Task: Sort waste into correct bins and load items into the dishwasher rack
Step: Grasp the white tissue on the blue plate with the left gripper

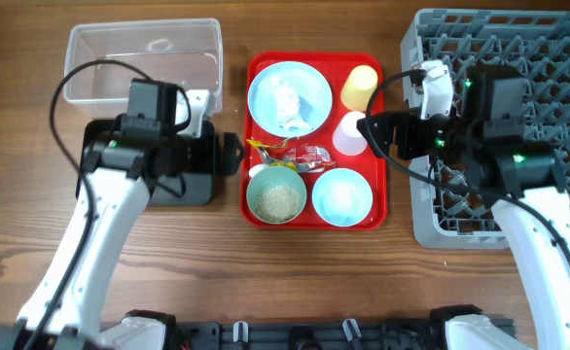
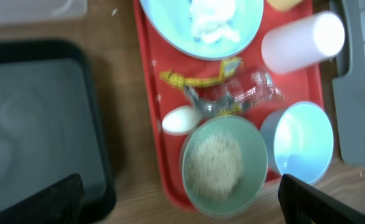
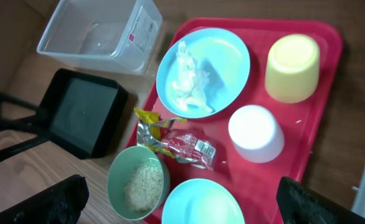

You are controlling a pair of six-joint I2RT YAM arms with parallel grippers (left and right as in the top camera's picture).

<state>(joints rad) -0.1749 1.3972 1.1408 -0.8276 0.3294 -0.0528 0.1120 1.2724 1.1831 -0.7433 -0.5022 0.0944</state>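
My right gripper is to move back while my left gripper first takes the white tissue wad [image 1: 289, 105] to the clear tub [image 1: 149, 58], because the wad is lying on the plate.
On the red tray [image 1: 377, 209] lie a pale blue plate [image 1: 304, 80] with a white tissue wad [image 3: 189, 78], a yellow cup [image 1: 360, 87], a whitish cup [image 1: 349, 136], a green bowl [image 1: 276, 197] of rice [image 2: 217, 163], an empty blue bowl [image 1: 341, 196], yellow [image 3: 148, 121], dark red [image 3: 189, 146] and clear [image 2: 245, 96] wrappers, and a white spoon [image 2: 179, 119]. My left gripper [image 1: 229, 156] is open and empty over the black tray's [image 1: 197, 185] right end. My right gripper [image 1: 368, 131] is open and empty above the whitish cup.
The clear tub [image 1: 144, 58] stands at the back left, behind the black tray. The grey pegged rack [image 1: 557, 58] fills the right side, under my right arm. Bare wooden table lies in front of the red tray.
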